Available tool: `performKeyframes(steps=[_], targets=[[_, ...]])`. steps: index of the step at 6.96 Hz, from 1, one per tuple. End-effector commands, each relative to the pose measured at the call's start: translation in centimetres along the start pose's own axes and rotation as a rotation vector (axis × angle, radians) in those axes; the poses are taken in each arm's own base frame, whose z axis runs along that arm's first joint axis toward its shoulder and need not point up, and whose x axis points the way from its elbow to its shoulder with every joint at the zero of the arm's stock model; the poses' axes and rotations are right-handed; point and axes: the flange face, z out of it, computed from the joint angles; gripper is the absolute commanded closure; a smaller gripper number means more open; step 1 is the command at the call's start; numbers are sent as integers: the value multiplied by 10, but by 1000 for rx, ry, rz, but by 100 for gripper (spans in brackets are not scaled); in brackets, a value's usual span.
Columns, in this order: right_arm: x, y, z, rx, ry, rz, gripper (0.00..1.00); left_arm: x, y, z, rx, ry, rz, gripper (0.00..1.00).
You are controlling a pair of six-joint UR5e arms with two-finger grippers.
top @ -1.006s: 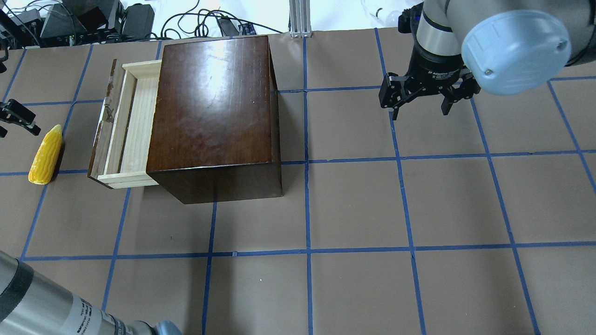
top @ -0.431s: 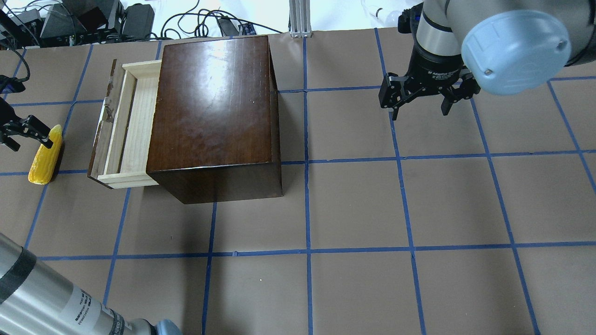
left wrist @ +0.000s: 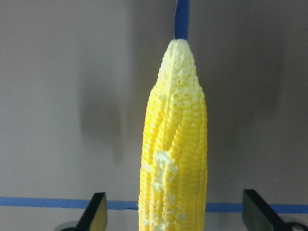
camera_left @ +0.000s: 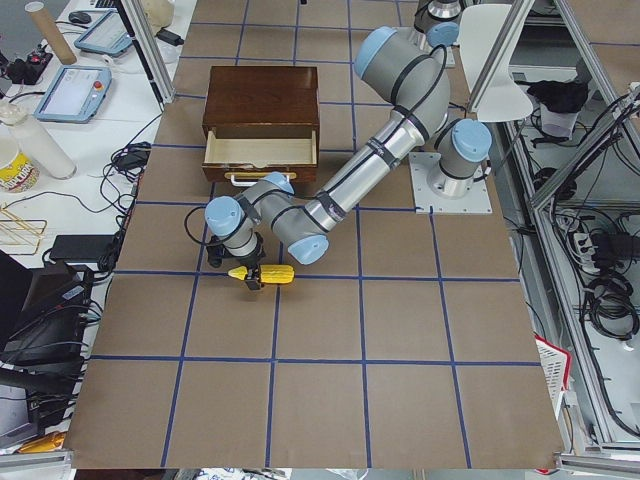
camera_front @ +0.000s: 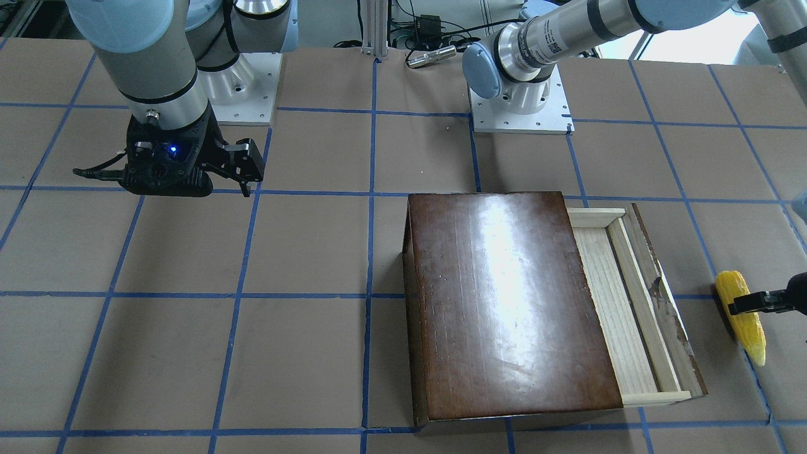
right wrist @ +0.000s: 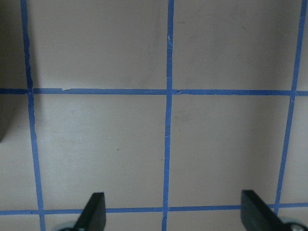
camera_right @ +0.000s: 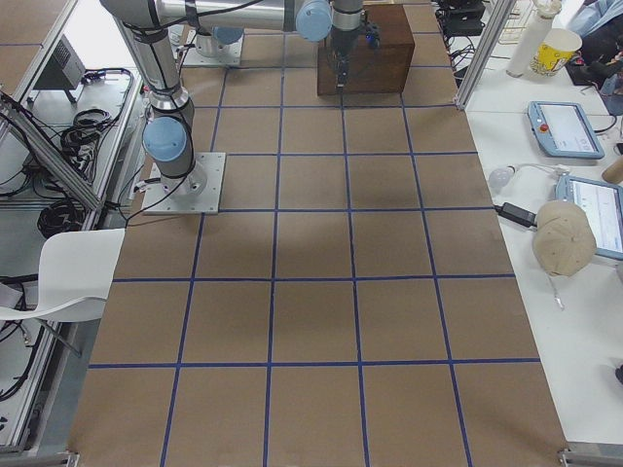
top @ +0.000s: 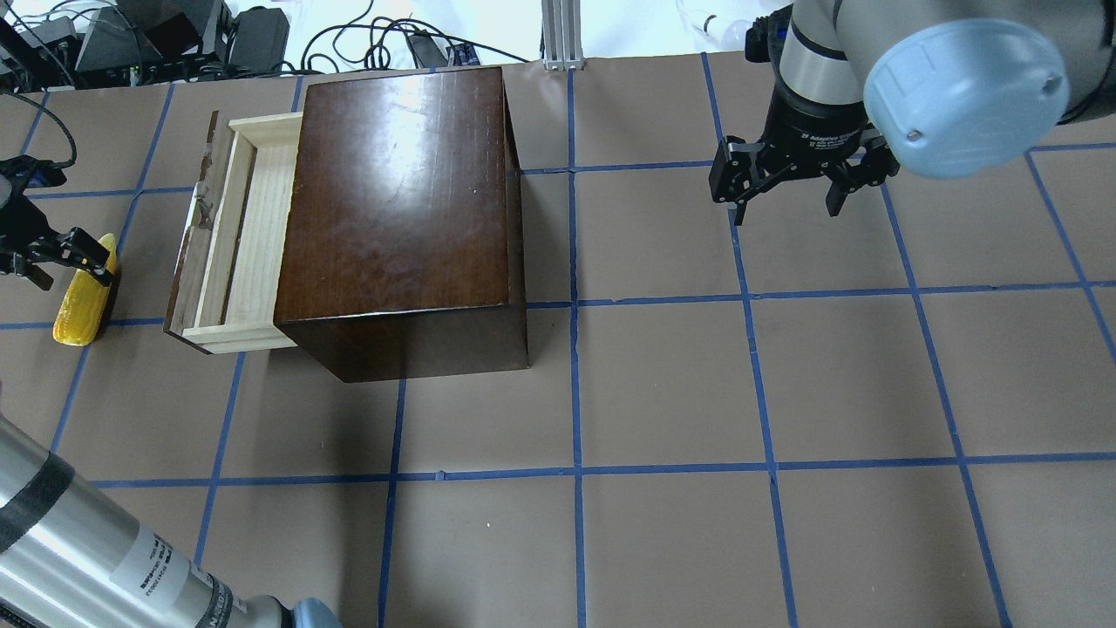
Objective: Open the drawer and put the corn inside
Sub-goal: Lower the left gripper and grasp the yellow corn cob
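My gripper will lower the yellow corn, and the corn should fit inside lengthwise, because the drawer's open bottom is longer and wider than the corn.
The yellow corn lies on the table left of the drawer. My left gripper is open and hangs over the corn's middle. In the left wrist view the corn stands between the two fingertips, with a gap on each side. The corn also shows in the front view. The pale wooden drawer is pulled out of the dark-brown box toward the corn, and it is empty. My right gripper is open and empty, far to the right, above bare table.
The table is brown paper with a blue tape grid. Cables and equipment lie beyond the far edge. An aluminium post stands behind the box. My left arm's forearm crosses the near left corner.
My left gripper has moved down toward the corn, still open. The corn, the drawer and the right arm have not moved.
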Motion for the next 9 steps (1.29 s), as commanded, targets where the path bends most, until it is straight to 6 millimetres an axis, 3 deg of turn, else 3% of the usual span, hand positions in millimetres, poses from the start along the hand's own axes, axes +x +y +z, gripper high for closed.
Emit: performKeyframes(steps=[1,2,3,6,7,9], targets=[[0,0,0,0,0,0,0,-1,-3,11,-3,6,0,26],[0,0,0,0,0,0,0,-1,-4,11,-2,7,2,74],[0,0,0,0,0,0,0,0,-3,7,5,7,1,98],[0,0,0,-2,-1,0,0,15,2,-50,48,-13,12,100],[0,0,0,-2,-1,0,0,29,4,-86,59,-18,31,100],[0,0,0,1,0,0,0,69,6,-179,109,8,80,100]])
